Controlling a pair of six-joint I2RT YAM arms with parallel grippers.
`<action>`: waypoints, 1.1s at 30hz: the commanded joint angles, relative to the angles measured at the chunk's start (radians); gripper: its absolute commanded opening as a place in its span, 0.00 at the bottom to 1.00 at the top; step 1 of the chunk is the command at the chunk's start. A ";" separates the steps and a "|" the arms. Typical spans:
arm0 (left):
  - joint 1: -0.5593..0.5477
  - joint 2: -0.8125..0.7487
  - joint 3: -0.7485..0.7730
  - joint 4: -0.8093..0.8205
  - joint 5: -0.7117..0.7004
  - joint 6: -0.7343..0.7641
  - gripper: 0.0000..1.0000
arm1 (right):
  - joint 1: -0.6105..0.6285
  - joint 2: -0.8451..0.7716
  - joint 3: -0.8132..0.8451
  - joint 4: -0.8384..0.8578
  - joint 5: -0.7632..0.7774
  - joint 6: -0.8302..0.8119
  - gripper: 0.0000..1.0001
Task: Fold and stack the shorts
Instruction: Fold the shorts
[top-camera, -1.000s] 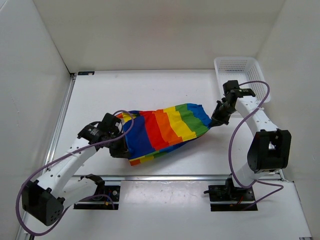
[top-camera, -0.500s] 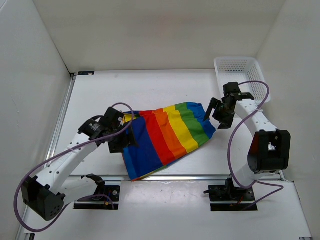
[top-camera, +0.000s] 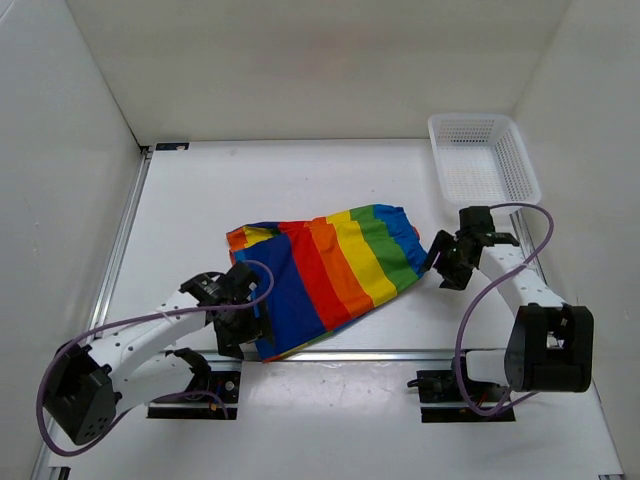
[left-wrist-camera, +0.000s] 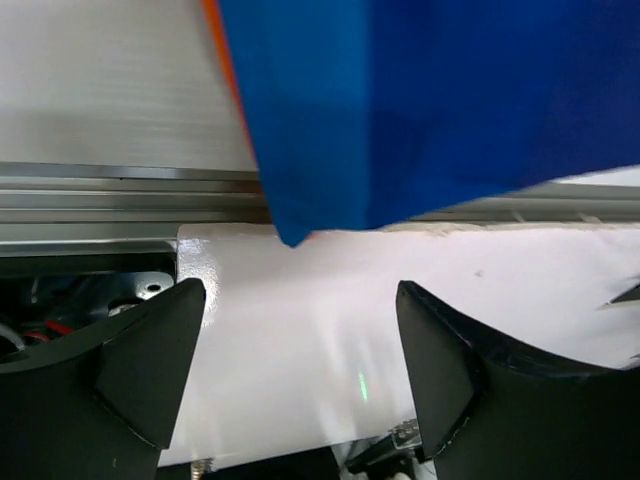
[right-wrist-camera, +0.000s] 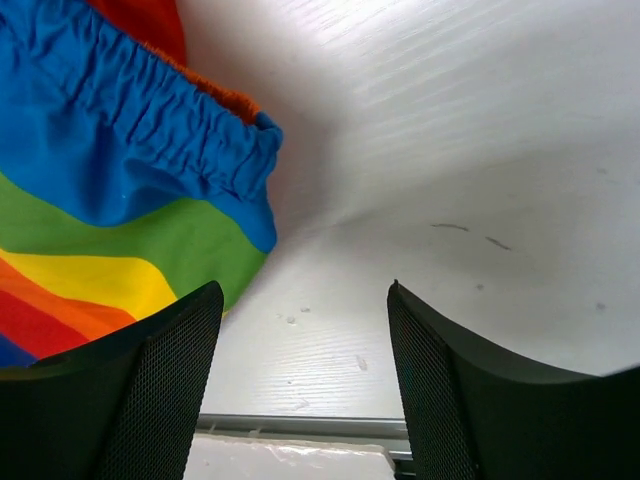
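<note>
The shorts are lying crooked, and their blue corner is over the front bar. The robot's left gripper should move that corner outward onto the table and straighten the shorts before folding.
The rainbow-striped shorts lie spread on the white table, with the blue end near the front rail and the waistband to the right. My left gripper is at their near-left blue corner, open and holding nothing. In the left wrist view the blue cloth hangs over the rail just ahead of the open left gripper. My right gripper is just right of the waistband, also open. In the right wrist view the elastic blue waistband lies ahead and left of the empty right gripper.
A white mesh basket stands at the back right corner. A metal rail runs along the table's near edge, under the shorts' blue corner. White walls close in the left, back and right sides.
Both grippers have opened and let go of the shorts, which now lie flatter on the table. Both arms have drawn back toward the near edge.
</note>
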 joint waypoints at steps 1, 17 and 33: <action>-0.013 -0.038 -0.065 0.119 0.057 -0.087 0.88 | -0.001 0.031 -0.019 0.124 -0.115 -0.008 0.72; 0.063 0.499 0.186 0.274 -0.104 0.068 0.10 | -0.010 0.182 0.040 0.175 -0.132 -0.056 0.00; 0.227 0.381 0.391 0.062 -0.173 0.200 0.90 | -0.001 -0.185 -0.137 0.058 -0.101 0.023 0.00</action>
